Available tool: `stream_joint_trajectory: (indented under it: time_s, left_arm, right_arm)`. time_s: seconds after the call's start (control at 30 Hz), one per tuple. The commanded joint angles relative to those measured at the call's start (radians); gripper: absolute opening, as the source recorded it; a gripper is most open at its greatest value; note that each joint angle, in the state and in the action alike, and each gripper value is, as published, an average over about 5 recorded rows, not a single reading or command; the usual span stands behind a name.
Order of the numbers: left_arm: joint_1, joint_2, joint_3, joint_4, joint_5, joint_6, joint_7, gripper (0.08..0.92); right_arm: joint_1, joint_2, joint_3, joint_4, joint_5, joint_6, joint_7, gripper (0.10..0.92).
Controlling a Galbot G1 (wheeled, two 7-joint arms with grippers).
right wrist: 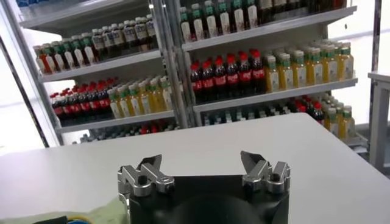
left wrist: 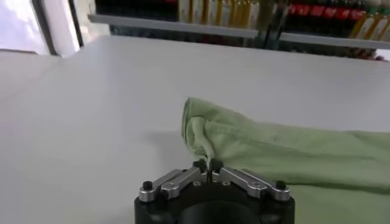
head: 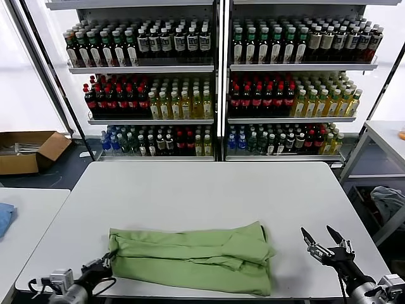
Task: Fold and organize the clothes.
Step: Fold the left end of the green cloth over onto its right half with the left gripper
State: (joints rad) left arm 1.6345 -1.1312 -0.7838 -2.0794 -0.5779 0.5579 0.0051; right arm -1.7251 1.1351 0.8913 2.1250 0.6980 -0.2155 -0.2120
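The light green shirt is lying in a long band point(head: 190, 261). Next, my left gripper folds the pinched end over toward the far end point(head: 256, 256) before it moves the shirt aside.
A light green shirt point(head: 196, 256) lies folded into a long band near the front edge of the white table point(head: 209, 190), plain side up. My left gripper point(head: 104, 265) sits at the shirt's left end. In the left wrist view the shirt point(left wrist: 286, 158) shows a thin fold of its near corner pinched between my left gripper's point(left wrist: 208, 165) shut fingertips. My right gripper point(head: 323, 242) is open and empty, over bare table to the right of the shirt. In the right wrist view it point(right wrist: 201, 165) is wide open, with nothing between its fingers.
Shelves of bottles point(head: 215, 76) stand behind the table. A second table with a blue cloth point(head: 5, 218) is at the left, a cardboard box point(head: 28, 151) is on the floor behind it, and another table point(head: 386, 136) stands at the right.
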Motion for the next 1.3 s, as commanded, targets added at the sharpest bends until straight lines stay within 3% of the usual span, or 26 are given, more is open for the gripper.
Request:
stream_joint_trajectory:
  time_s: [0.03, 0.3, 0.47, 0.67, 0.83, 1.07, 1.3]
  left_arm:
    - [-0.014, 0.08, -0.309, 0.039, -0.016, -0.009, 0.063, 0.091]
    - [-0.062, 0.164, -0.496, 0.15, -0.024, -0.031, 0.075, 0.091]
    - [-0.049, 0.153, -0.489, 0.045, -0.08, -0.048, 0.04, 0.091]
    - [-0.027, 0.06, -0.308, -0.186, -0.091, -0.03, 0.002, 0.091]
    - [-0.042, 0.025, -0.095, -0.269, -0.071, -0.009, -0.033, 0.091]
    - [-0.091, -0.023, 0.226, -0.218, 0.084, -0.007, -0.042, 0.091]
    - [-0.092, -0.08, 0.406, -0.101, 0.146, -0.013, -0.038, 0.091]
  right_arm:
    - [0.001, -0.001, 0.002, 0.003, 0.002, 0.001, 0.001, 0.823]
    - [0.015, -0.012, -0.001, 0.008, 0.004, -0.002, 0.007, 0.823]
    - [0.018, -0.013, -0.006, 0.007, 0.004, -0.004, 0.01, 0.823]
    - [0.027, -0.005, -0.024, 0.006, -0.006, -0.005, 0.01, 0.823]
    - [0.029, -0.006, -0.027, 0.007, -0.008, -0.005, 0.01, 0.823]
    - [0.025, -0.005, -0.015, 0.003, -0.007, -0.003, 0.009, 0.823]
    - [0.019, -0.004, 0.001, -0.002, -0.003, -0.002, 0.008, 0.823]
